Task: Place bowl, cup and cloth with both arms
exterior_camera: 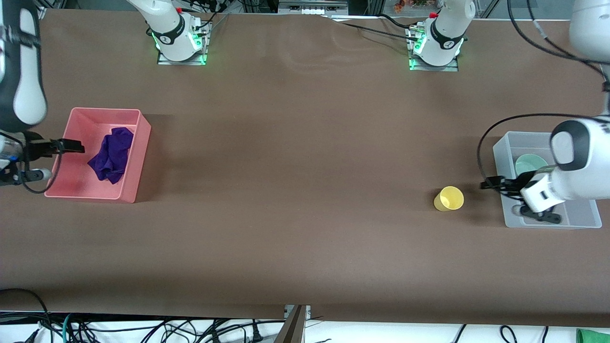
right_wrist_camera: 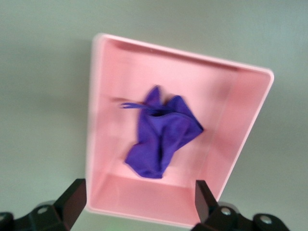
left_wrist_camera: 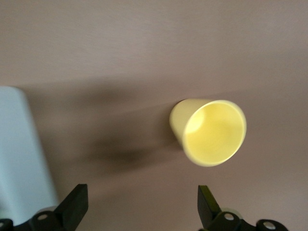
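The teal bowl (exterior_camera: 530, 163) is lying open in the grey bin, so I expect the yellow cup (exterior_camera: 449, 199) to come to rest tipped against the bowl's rim when I put it down there.
The yellow cup (exterior_camera: 449, 198) rests on the bare table near the left arm's end; it also shows in the left wrist view (left_wrist_camera: 209, 132). The teal bowl (exterior_camera: 528, 164) sits inside a grey bin (exterior_camera: 499, 157), partly hidden by the left arm. The purple cloth (exterior_camera: 112, 155) lies crumpled in a pink bin (exterior_camera: 143, 143); the right wrist view shows the cloth (right_wrist_camera: 161, 137) too. My left gripper (exterior_camera: 493, 183) is open and empty, between the cup and the grey bin (left_wrist_camera: 143, 197). My right gripper (exterior_camera: 71, 145) is open and empty over the pink bin's outer edge (right_wrist_camera: 139, 195).
The pink bin (right_wrist_camera: 94, 120) stands at the right arm's end of the table and the grey bin (left_wrist_camera: 19, 154) at the left arm's end. Brown tabletop (exterior_camera: 295, 181) stretches between them. Cables hang along the table edge nearest the front camera.
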Controlling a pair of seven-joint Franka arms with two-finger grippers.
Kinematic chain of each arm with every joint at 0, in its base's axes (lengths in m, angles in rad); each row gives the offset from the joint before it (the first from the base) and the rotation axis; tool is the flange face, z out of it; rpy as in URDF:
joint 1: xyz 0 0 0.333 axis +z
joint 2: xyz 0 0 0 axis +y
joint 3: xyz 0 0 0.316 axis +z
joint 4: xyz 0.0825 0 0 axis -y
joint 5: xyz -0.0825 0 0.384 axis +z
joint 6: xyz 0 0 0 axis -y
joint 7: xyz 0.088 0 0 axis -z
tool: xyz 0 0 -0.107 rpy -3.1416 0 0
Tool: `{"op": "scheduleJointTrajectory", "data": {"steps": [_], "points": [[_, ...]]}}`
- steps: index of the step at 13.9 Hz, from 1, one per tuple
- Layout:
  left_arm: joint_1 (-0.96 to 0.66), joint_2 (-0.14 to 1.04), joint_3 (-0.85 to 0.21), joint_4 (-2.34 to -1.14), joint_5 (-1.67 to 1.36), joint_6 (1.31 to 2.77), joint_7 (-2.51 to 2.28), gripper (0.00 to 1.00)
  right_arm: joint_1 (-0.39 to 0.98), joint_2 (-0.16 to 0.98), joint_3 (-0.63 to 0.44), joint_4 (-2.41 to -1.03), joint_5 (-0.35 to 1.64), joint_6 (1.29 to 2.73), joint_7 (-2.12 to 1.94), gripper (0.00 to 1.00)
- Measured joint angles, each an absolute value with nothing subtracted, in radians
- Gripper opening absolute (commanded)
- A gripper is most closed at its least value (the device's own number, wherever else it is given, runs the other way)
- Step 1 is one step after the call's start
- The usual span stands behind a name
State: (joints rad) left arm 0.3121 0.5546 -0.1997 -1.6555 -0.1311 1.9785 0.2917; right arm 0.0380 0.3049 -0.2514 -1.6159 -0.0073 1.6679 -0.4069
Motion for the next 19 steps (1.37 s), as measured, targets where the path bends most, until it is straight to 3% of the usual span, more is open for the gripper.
{"op": "scheduleJointTrajectory", "data": {"steps": [1, 4, 5, 12, 17, 19], "points": [[0.305, 0.578, -0.2, -1.656, -0.164, 1.999, 0.265, 0.93, 0.041, 0.29, -0.214, -1.568, -0.006, 1.61, -0.406, 1.0], [0.304, 0.644, -0.199, -1.657, -0.186, 2.081, 0.239, 0.13, 0.046, 0.246, -0.098, -1.512, -0.006, 1.543, -0.379, 1.0], [0.303, 0.665, -0.199, -1.657, -0.195, 2.101, 0.234, 0.0, 0.048, 0.235, -0.071, -1.51, -0.006, 1.541, -0.316, 1.0], [0.29, 0.684, -0.202, -1.637, -0.204, 2.104, 0.183, 0.0, 0.043, 0.217, -0.045, -1.453, -0.007, 1.576, -0.083, 1.0], [0.297, 0.585, -0.196, -1.446, 0.078, 1.759, 0.243, 0.0, 0.042, 0.212, -0.045, -1.423, -0.009, 1.601, -0.082, 1.0], [0.312, 0.55, -0.18, -1.405, 0.232, 1.697, 0.362, 0.0, 0.04, 0.198, -0.048, -1.422, -0.016, 1.601, -0.082, 1.0]]}}
